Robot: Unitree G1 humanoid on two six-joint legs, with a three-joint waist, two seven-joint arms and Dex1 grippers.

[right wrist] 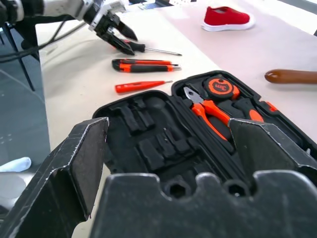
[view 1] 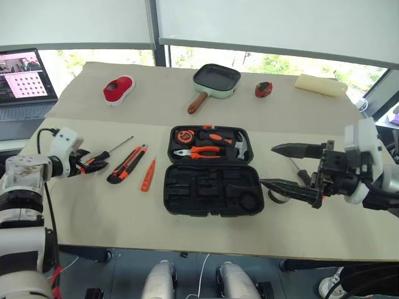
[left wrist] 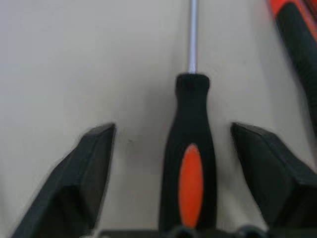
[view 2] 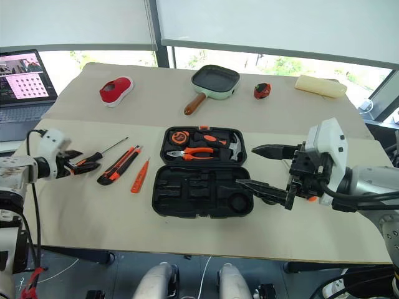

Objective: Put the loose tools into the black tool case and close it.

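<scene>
I expect the second screwdriver (view 1: 303, 177) to settle lengthwise when I lower it in, because the near half has empty moulded recesses (view 1: 211, 176) next to the hinge for it to lie along.
The black tool case (view 1: 187, 194) lies open in the middle of the table. Its far half holds pliers, a hammer and a tape measure, and its near half shows bare recesses. To its left lie an orange-and-black screwdriver (view 1: 106, 154), a utility knife (view 1: 126, 164) and a slim orange tester screwdriver (view 1: 148, 175). My left gripper (view 1: 87, 163) is open. Its fingers (left wrist: 84, 168) straddle the screwdriver's handle (left wrist: 190, 163) with gaps on both sides. My right gripper (view 1: 267, 165) hovers open at the case's right edge. A small black tape roll (view 1: 275, 199) peeks out under it.
At the back of the table are a green pan with a wooden handle (view 1: 216, 81), a red shoe (view 1: 118, 89), a small red item (view 1: 264, 89) and a cream roll (view 1: 320, 85). A laptop (view 1: 25, 81) stands off the table's left side.
</scene>
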